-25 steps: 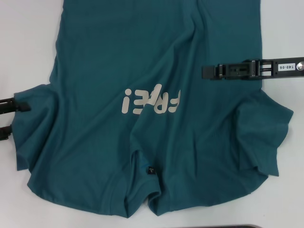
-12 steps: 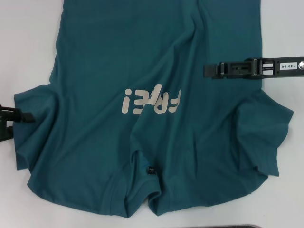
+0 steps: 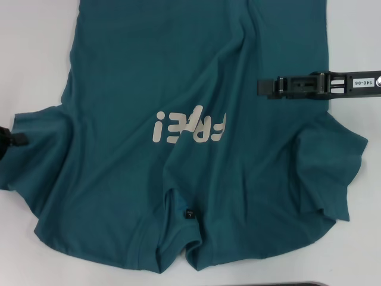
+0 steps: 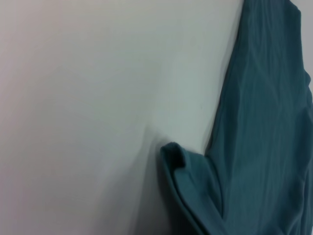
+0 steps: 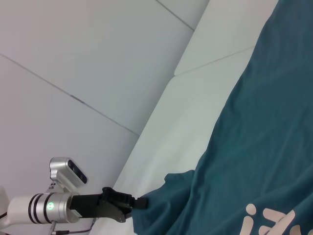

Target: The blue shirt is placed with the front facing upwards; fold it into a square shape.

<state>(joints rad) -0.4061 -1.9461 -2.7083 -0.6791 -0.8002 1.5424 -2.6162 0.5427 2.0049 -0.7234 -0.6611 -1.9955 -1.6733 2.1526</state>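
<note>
The sleeve in the left gripper (image 3: 40, 143) reaches out beyond the shirt's side, so the robot's left gripper should bring the sleeve back in and fold it over the shirt's body (image 3: 95, 104).
The blue shirt (image 3: 196, 149) lies front up on the white table (image 3: 30, 47), collar (image 3: 178, 238) nearest me and cream lettering (image 3: 190, 126) in the middle. At the picture's far left edge my left gripper (image 3: 12, 140) is shut on the hem of the left sleeve (image 3: 36, 149), which is drawn out sideways. The right wrist view shows this gripper (image 5: 139, 202) meeting the sleeve tip (image 5: 171, 183). In the left wrist view the sleeve corner (image 4: 178, 156) stands curled off the table. My right gripper (image 3: 262, 87) hovers over the shirt's right side, above the right sleeve (image 3: 327, 167).
Bare white table (image 3: 357, 36) runs along both sides of the shirt. A dark object (image 3: 297, 284) peeks in at the near edge. The shirt's body continues past the far edge of the head view.
My left gripper has moved left toward the frame edge, drawing the left sleeve outward and flatter. The right gripper has drifted slightly to the right.
</note>
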